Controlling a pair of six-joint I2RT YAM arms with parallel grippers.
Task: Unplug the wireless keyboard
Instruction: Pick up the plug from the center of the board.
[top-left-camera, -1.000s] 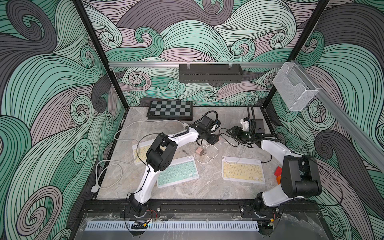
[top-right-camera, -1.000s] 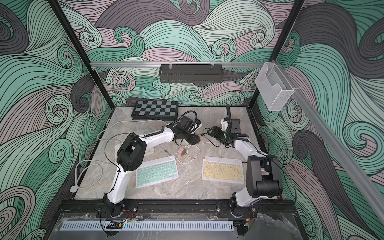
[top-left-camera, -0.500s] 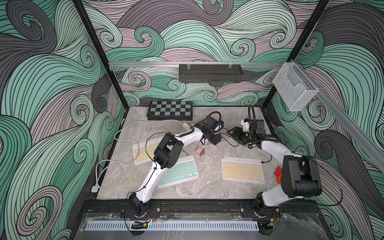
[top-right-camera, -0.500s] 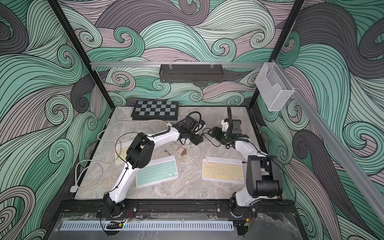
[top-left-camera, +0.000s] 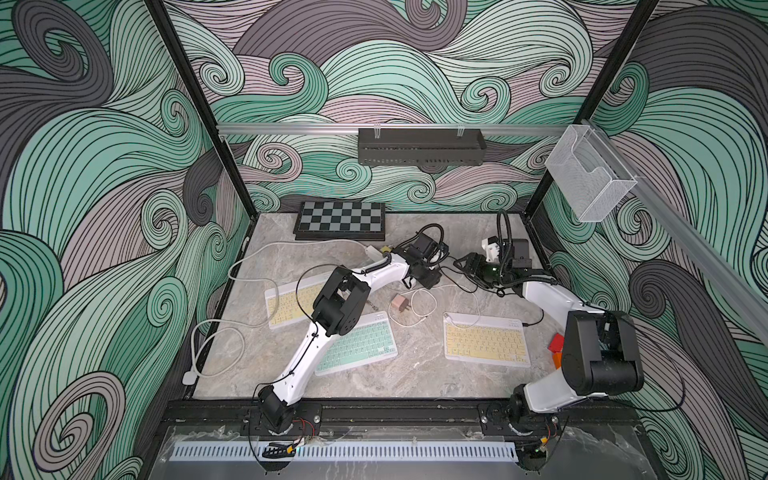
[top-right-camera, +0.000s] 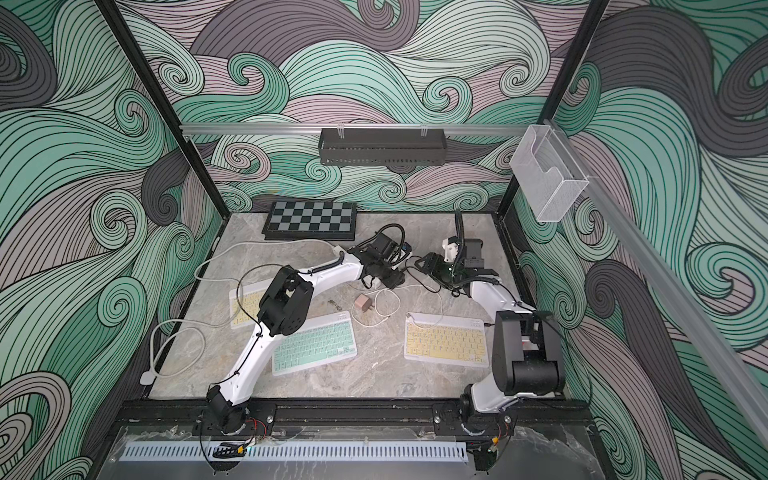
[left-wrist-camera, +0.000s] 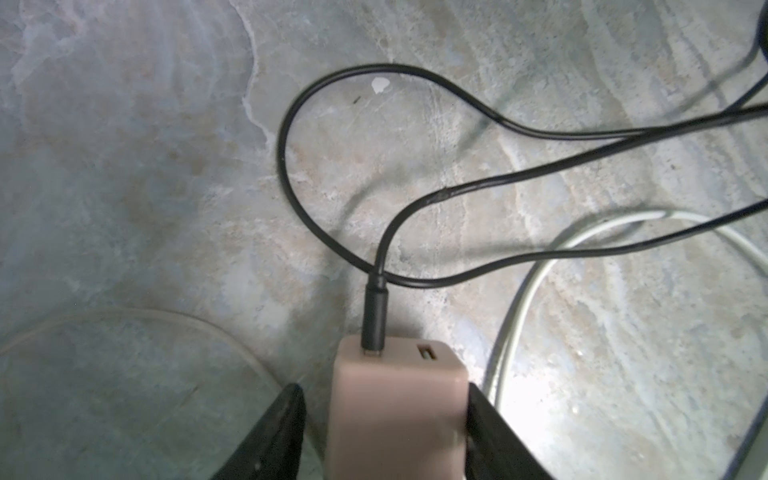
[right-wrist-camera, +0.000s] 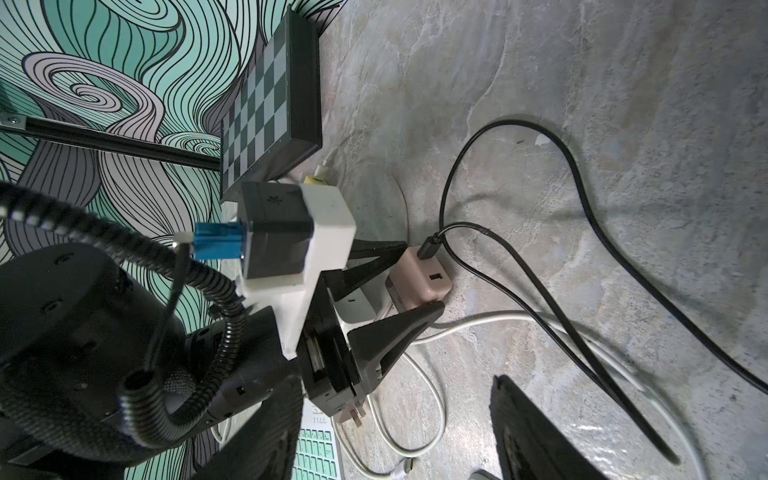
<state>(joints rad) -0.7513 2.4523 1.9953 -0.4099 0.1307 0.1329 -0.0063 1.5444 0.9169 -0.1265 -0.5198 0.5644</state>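
The black cable's plug sits in the pink charger (left-wrist-camera: 398, 400), so my left gripper should lift and hold the charger while my right gripper pulls the plug out (left-wrist-camera: 374, 317).
My left gripper (left-wrist-camera: 384, 388) straddles a pink charger (left-wrist-camera: 399, 399) lying on the table behind the middle; one finger touches it and a small gap shows at the other finger (left-wrist-camera: 286, 415). A black cable (left-wrist-camera: 376, 316) is plugged into that charger and loops off to the right. In both top views a black cable end (top-left-camera: 527, 323) lies at the back right corner of the right yellow keyboard (top-left-camera: 484, 343). My right gripper (top-left-camera: 467, 266) hovers open just right of the left gripper (top-left-camera: 430, 279), nothing between its fingers (right-wrist-camera: 528, 428).
A teal keyboard (top-left-camera: 361, 345) and another yellow keyboard (top-left-camera: 291, 303) lie under the left arm. A second pink charger (top-left-camera: 401, 302) with a looped white cable (top-left-camera: 419, 307) sits between the keyboards. A chessboard (top-left-camera: 340, 218) stands at the back; a thick white cord (top-left-camera: 232, 332) trails left.
The left arm's elbow has swung to the right while its gripper stayed at the pink charger and its jaws narrowed round it. The right arm has not moved.
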